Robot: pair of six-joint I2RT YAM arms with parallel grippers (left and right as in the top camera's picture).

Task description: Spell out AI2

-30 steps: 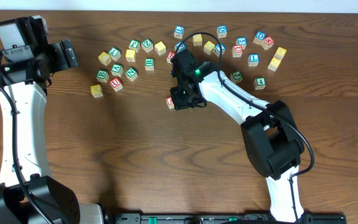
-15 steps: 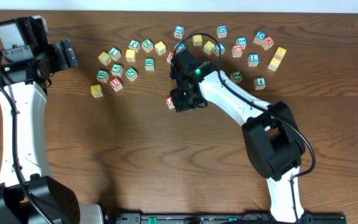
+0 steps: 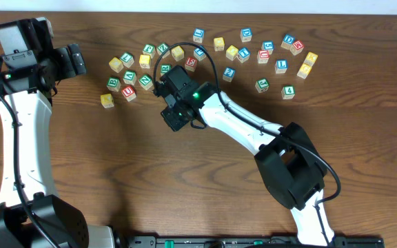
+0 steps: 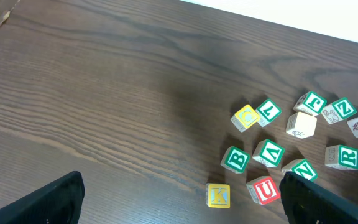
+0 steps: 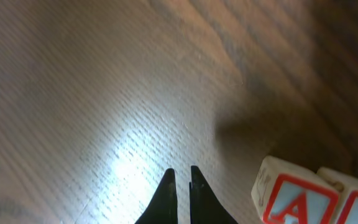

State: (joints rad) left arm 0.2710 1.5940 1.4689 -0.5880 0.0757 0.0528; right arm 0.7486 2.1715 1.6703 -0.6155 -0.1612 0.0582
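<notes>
I need to get the red-framed block beside the A block level with the A, as it sits too far outward. My right gripper should go behind that block and push it there.
A wooden block with a red-framed letter A lies on the table at the lower right of the right wrist view, touching a second red-framed block cut off by the frame edge. My right gripper is shut and empty, just left of the A block. In the overhead view the right gripper sits below the block cluster, and the A block is hidden under it. My left gripper is open and empty, up at the far left. I cannot pick out the I and 2 blocks.
Several letter blocks are scattered along the back of the table. A left group includes a yellow K, a red U and a green B. Bare wood table spreads in front.
My right arm has swung left from beside the red block at the centre to a spot under the left-centre blocks. That block no longer shows in the overhead view. The left arm has not moved.
</notes>
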